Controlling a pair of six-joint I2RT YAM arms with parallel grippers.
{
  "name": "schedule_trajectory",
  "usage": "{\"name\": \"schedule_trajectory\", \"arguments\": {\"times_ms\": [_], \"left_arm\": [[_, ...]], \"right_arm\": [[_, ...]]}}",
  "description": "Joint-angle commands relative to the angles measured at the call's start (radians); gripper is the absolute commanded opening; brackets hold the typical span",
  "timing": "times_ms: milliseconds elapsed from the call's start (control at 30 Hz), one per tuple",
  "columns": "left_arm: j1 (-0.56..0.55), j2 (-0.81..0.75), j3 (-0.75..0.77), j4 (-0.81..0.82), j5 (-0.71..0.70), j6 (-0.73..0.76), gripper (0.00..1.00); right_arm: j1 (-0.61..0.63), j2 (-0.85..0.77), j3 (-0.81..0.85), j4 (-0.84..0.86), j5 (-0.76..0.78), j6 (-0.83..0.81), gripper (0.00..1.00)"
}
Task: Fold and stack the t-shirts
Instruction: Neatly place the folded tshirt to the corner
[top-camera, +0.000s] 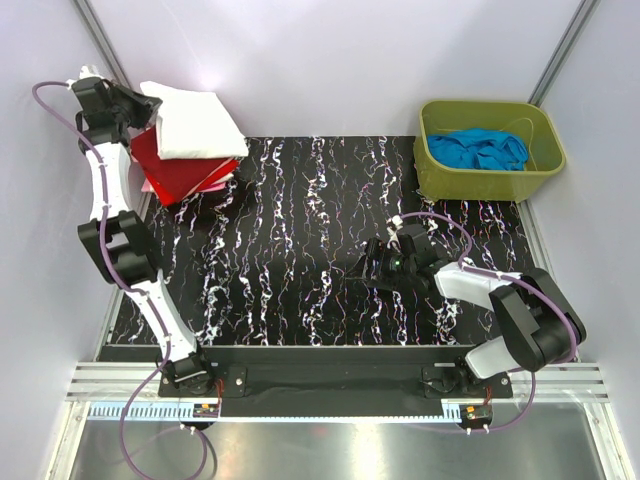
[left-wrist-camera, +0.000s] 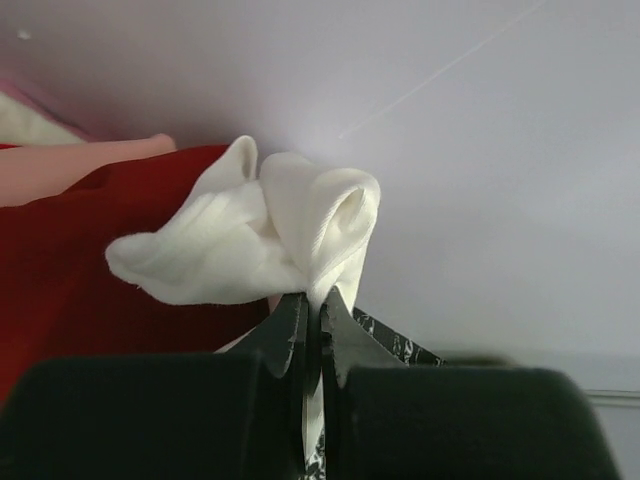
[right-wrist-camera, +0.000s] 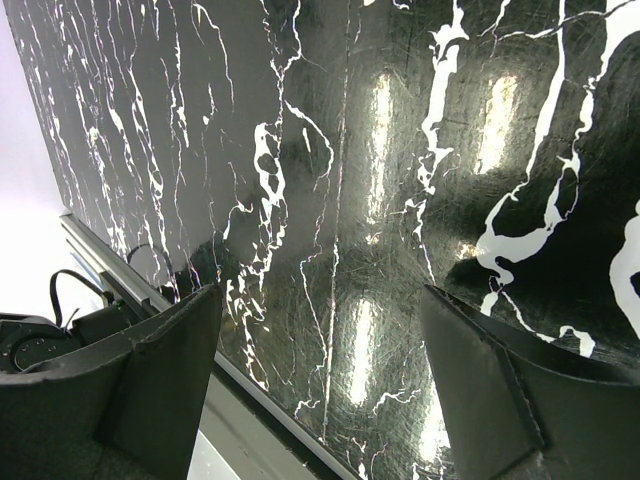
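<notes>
The white t-shirt (top-camera: 198, 127) is lying across the red t-shirt. My left gripper should keep pulling the bunched fold toward the red t-shirt's exposed edge (top-camera: 150, 160) and let go there.
A folded white t-shirt (top-camera: 193, 123) lies on top of a red t-shirt (top-camera: 180, 172) at the table's far left corner; a pink edge (top-camera: 222, 172) peeks out between the layers. My left gripper (top-camera: 143, 104) is at the stack's left edge, shut on a bunched fold of the white t-shirt (left-wrist-camera: 262, 232). In the left wrist view the red t-shirt (left-wrist-camera: 70, 250) lies behind it, with pink cloth (left-wrist-camera: 70, 165) above. My right gripper (top-camera: 366, 263) is open and empty, low over the black marbled table (right-wrist-camera: 330, 180) at centre right.
An olive-green bin (top-camera: 487, 150) holding blue cloth (top-camera: 482, 148) stands at the far right corner. White walls enclose the back and sides. The metal rail (top-camera: 330, 385) with the arm bases runs along the near edge.
</notes>
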Motion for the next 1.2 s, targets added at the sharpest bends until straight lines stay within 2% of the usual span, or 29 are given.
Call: {"name": "schedule_trajectory", "arguments": {"times_ms": [0, 233, 400, 467, 600, 800, 867, 1033, 1067, 1133, 1167], "left_arm": [[0.025, -0.007, -0.031, 0.044, -0.03, 0.043, 0.0], [0.047, 0.101, 0.069, -0.123, -0.087, 0.1, 0.0], [0.078, 0.104, 0.021, -0.206, -0.202, 0.105, 0.0], [0.088, 0.111, 0.006, -0.213, -0.207, 0.109, 0.0], [0.102, 0.145, 0.047, -0.288, -0.245, 0.134, 0.01], [0.119, 0.19, 0.118, -0.361, -0.256, 0.152, 0.13], [0.122, 0.179, 0.106, -0.357, -0.245, 0.157, 0.25], [0.121, 0.125, 0.098, -0.383, -0.23, 0.177, 0.4], [0.122, 0.113, 0.089, -0.389, -0.231, 0.182, 0.46], [0.122, 0.057, 0.019, -0.374, -0.231, 0.183, 0.52], [0.122, 0.033, -0.012, -0.358, -0.231, 0.185, 0.6]], "right_arm": [[-0.001, 0.007, 0.037, 0.031, -0.026, -0.004, 0.87], [-0.003, 0.009, 0.037, 0.035, -0.032, -0.004, 0.87], [-0.007, 0.013, 0.037, 0.037, -0.038, -0.002, 0.87], [-0.007, 0.015, 0.037, 0.038, -0.04, -0.001, 0.87], [-0.01, 0.016, 0.037, 0.04, -0.043, -0.002, 0.88], [-0.012, 0.021, 0.039, 0.04, -0.047, -0.002, 0.88], [-0.012, 0.021, 0.037, 0.04, -0.047, -0.002, 0.88], [-0.012, 0.019, 0.039, 0.04, -0.047, -0.001, 0.88], [-0.012, 0.021, 0.037, 0.042, -0.049, -0.001, 0.88], [-0.012, 0.016, 0.034, 0.043, -0.049, -0.001, 0.88], [-0.012, 0.018, 0.035, 0.045, -0.049, -0.001, 0.88]]}}
